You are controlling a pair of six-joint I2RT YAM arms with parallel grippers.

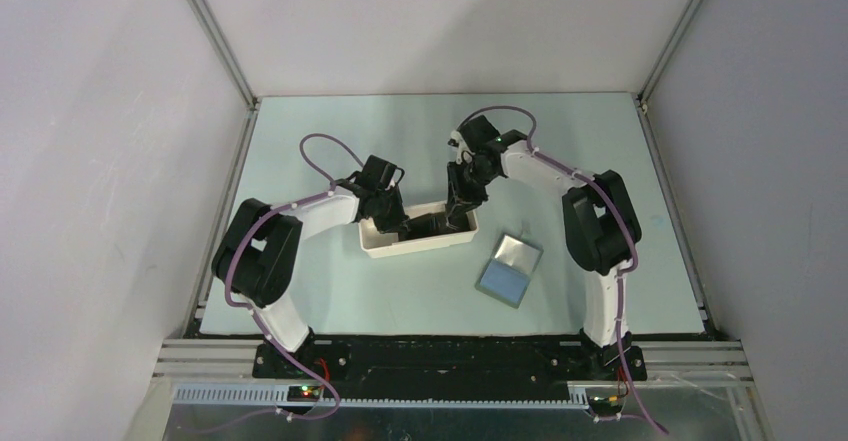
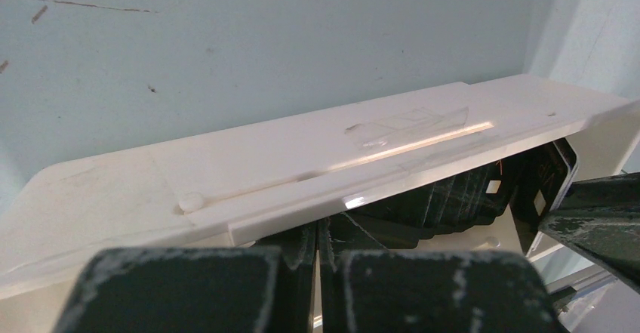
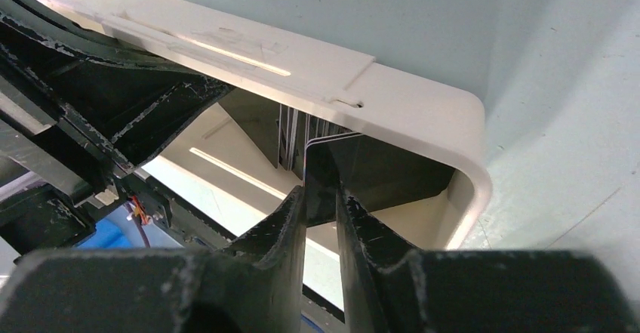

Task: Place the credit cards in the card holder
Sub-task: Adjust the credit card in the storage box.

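Observation:
The cards in my right gripper (image 3: 385,168) lean toward the tray's end (image 3: 466,201). I should rest the cards against the tray's end and grip them squarely by their edge.
Several dark credit cards (image 3: 362,167) stand on edge in the right end of the white tray (image 3: 407,99). My right gripper (image 3: 321,193) reaches down into the tray, and its two fingers press one of the credit cards between their tips. My left gripper (image 2: 317,235) is shut with nothing in it, its tips inside the tray (image 2: 302,152) just under the rim, left of the credit cards (image 2: 453,197). From above, both grippers, left (image 1: 400,226) and right (image 1: 460,209), meet over the tray (image 1: 385,249). The card holder (image 1: 510,269) lies open on the table, right of the tray, blue-grey inside up.
The tray sits mid-table, with the left arm (image 1: 300,221) curving in from the left and the right arm (image 1: 590,211) from the right. White walls close the table on three sides. The card holder lies between the tray and the right arm's base.

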